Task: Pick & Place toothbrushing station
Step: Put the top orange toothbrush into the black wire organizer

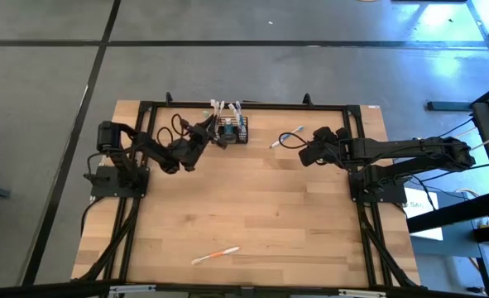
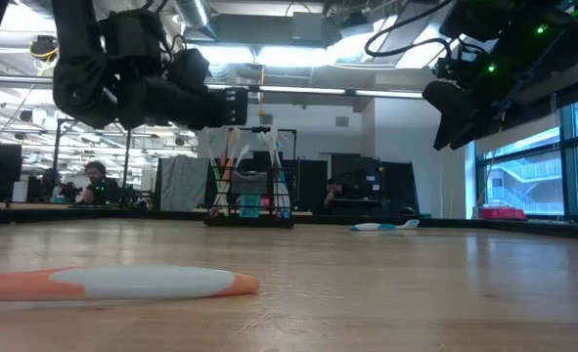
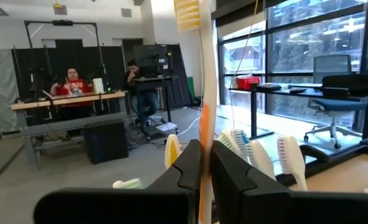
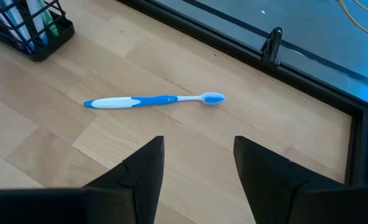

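Observation:
I should keep lowering the toothbrush's handle with my left gripper until it sits inside, then release, because the orange-and-white toothbrush stands upright at the basket (image 1: 232,130), bristle head (image 3: 188,15) up.
The black wire-mesh basket (image 1: 232,131) stands at the table's far edge with several toothbrushes upright in it; it also shows in the low view (image 2: 249,207) and the right wrist view (image 4: 39,32). My left gripper (image 1: 215,134) is at the basket's left end, shut on an orange-and-white toothbrush (image 3: 206,74). My right gripper (image 1: 304,151) hovers open and empty to the right of a blue toothbrush (image 4: 152,101), which lies flat on the table. My left gripper (image 3: 205,160) pinches the toothbrush's orange handle (image 3: 203,134) between its two fingers. The brush stands upright, bristle head (image 3: 187,14) at the top. Its lower end is hidden behind the fingers, so I cannot tell whether it stands in the basket.
An orange-and-white toothbrush (image 1: 215,255) lies near the table's front edge, and it is close to the low camera (image 2: 122,284). A black frame rail (image 1: 252,105) runs around the table. People sit at desks in the room beyond (image 3: 71,84).

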`<state>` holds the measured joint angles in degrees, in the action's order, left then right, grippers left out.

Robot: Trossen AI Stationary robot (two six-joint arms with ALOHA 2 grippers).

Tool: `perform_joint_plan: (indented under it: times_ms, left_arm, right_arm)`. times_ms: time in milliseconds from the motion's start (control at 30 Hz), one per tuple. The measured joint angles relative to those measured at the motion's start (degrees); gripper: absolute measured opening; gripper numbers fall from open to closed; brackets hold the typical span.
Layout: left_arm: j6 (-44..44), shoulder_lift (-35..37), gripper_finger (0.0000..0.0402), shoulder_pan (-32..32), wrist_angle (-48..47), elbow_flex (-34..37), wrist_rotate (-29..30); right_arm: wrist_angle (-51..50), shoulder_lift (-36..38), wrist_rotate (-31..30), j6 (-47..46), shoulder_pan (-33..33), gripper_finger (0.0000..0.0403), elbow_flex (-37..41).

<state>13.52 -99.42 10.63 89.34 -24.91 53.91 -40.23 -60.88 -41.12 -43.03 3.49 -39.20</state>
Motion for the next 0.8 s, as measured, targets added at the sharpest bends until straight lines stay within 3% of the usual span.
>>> perform_joint_plan:
  times_ms: [433, 800]
  left_arm:
    - [-6.4, 0.0, 0.0013, 3.5, -4.2, 0.0, -6.2]
    - [-10.0, -7.7, 0.0013, 5.2, 0.4, 0.0, -7.4]
  right_arm:
    - [0.0, 0.0, 0.0, 0.0, 0.0, 0.0197, 0.0]
    - [0.0, 0.0, 0.0, 0.0, 0.0, 0.0197, 0.0]
